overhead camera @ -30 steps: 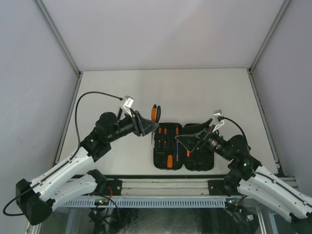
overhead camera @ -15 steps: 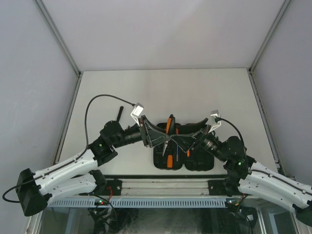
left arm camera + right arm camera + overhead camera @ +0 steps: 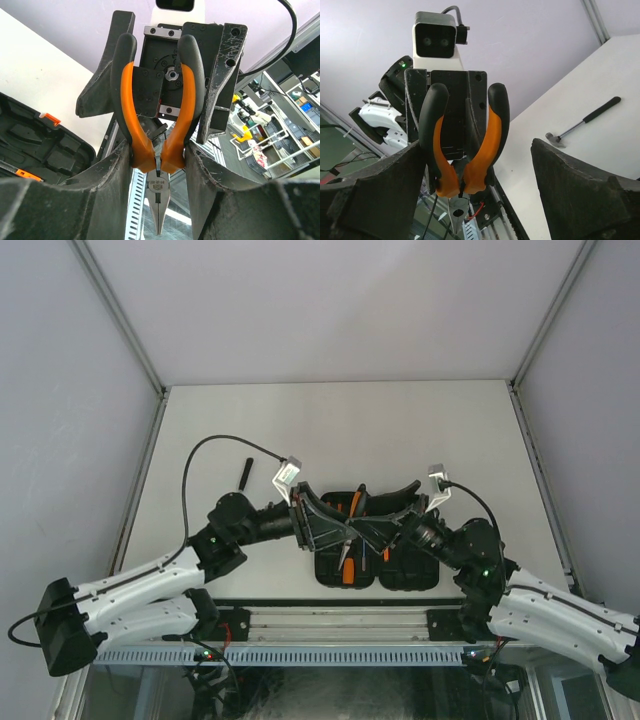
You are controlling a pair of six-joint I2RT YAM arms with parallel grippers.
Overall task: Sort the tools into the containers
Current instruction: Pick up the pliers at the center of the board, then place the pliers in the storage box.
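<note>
The robot's left gripper is holding the pliers while the case's emptier half [image 3: 410, 570] lies by its right gripper, so next the left gripper releases the handles [image 3: 486, 150] to the right gripper.
Orange-and-black needle-nose pliers [image 3: 355, 502] hang over the open black case [image 3: 410, 570], with my left gripper [image 3: 338, 530] shut on them. In the left wrist view the pliers [image 3: 157, 150] are pinched by their handles close to the pivot, nose away from the camera. My right gripper [image 3: 368, 530] faces the left one, open, its fingers on either side of the handles. In the right wrist view the pliers [image 3: 465, 145] sit near my left finger [image 3: 385, 190], and a wide gap separates them from the other finger. Orange-handled screwdrivers [image 3: 347, 570] lie in the case's slots.
A hammer [image 3: 243, 472] with a black handle lies on the white table left of the case; the right wrist view shows this hammer [image 3: 585, 122] too. The case [image 3: 35, 145] has an orange latch [image 3: 48, 118]. Grey walls enclose the table on three sides.
My left arm has carried the pliers right and toward the near edge, from beside the case to above it. The right gripper has closed in around the handles, its jaws slightly narrower.
</note>
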